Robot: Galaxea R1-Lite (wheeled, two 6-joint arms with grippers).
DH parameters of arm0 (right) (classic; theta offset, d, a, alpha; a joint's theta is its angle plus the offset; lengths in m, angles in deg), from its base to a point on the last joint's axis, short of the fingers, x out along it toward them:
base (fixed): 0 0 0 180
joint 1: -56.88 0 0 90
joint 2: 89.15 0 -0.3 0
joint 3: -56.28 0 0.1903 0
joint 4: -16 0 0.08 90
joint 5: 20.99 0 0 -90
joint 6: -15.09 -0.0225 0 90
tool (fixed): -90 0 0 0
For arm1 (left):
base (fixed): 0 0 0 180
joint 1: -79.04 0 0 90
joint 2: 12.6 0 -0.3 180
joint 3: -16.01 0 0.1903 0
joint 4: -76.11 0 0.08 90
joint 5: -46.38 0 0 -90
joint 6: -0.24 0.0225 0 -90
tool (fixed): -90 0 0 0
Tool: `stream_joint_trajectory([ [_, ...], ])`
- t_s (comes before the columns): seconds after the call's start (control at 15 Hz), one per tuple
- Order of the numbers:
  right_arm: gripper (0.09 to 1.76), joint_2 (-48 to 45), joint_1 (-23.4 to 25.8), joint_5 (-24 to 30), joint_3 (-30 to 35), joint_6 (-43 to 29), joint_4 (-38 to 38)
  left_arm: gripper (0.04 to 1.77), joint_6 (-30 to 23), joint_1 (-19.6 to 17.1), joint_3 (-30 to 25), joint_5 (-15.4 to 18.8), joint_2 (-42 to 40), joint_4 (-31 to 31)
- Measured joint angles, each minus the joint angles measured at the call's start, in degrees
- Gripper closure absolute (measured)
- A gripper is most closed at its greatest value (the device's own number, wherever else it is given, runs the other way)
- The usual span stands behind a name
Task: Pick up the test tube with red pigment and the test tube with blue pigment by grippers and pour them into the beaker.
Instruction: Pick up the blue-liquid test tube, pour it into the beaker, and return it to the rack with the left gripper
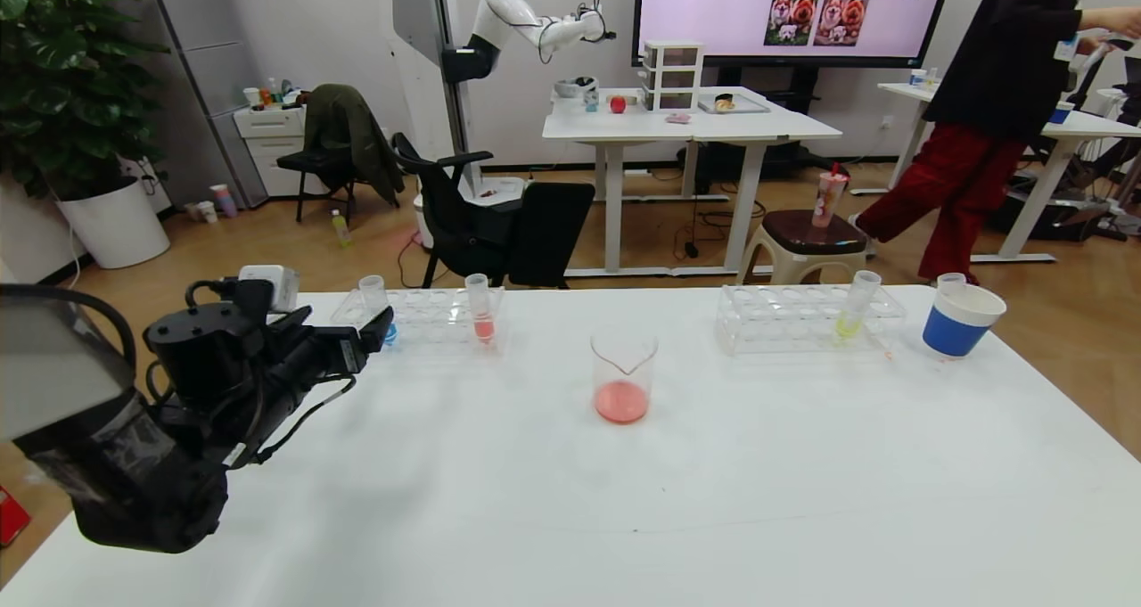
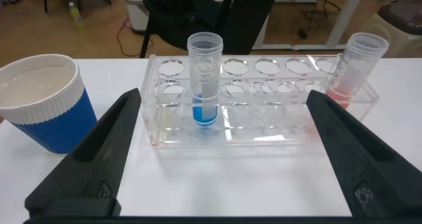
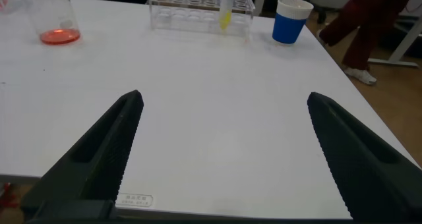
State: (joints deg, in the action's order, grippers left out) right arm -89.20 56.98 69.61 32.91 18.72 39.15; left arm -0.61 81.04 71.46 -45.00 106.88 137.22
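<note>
The blue pigment (image 1: 390,334) is vivid and the red is shallow, so the red liquid in the beaker (image 1: 621,402) should turn dark blue when the robot pours the test tube.
The test tube with blue pigment (image 2: 204,79) stands upright in the clear left rack (image 2: 264,128); it also shows in the head view (image 1: 373,302). My left gripper (image 2: 224,99) is open, low over the table just short of the rack, with the blue tube ahead between the fingers; the head view shows this gripper (image 1: 374,331) touching nothing. A tube with paler salmon-pink liquid (image 1: 480,308) stands in the same rack. No tube with saturated red liquid shows. The beaker (image 1: 624,377) stands mid-table with red liquid in it. My right gripper (image 3: 225,97) is open and empty over bare table, out of the head view.
A second clear rack (image 1: 784,320) at the back right holds a yellow-liquid tube (image 1: 856,306). A blue-and-white paper cup (image 1: 958,320) stands right of it with a clear rim behind it. Another such cup (image 2: 41,102) stands beside the left rack. A person walks behind the table.
</note>
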Motion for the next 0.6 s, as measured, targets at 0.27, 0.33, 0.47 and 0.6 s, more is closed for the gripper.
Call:
stream_joint_trajectory([
  [0.27, 0.11, 0.0, -0.02, 0.0, 0.0, 0.02, 0.0, 0.06, -0.07, -0.07, 5.49, -0.6, 4.91, 0.09],
  [0.33, 0.11, 0.0, -0.02, 0.0, 0.0, 0.02, 0.0, 0.06, -0.09, -0.07, 7.66, -1.29, 6.27, 0.06],
  [0.47, 0.11, 0.0, 0.0, -0.02, 0.0, 0.0, 0.0, 0.06, -0.07, -0.02, 12.68, -2.06, 9.07, -0.55],
  [0.6, 0.11, 0.0, 0.0, 0.0, 0.0, 0.02, 0.0, 0.06, -0.11, 0.04, 17.2, -2.73, 10.97, -3.8],
])
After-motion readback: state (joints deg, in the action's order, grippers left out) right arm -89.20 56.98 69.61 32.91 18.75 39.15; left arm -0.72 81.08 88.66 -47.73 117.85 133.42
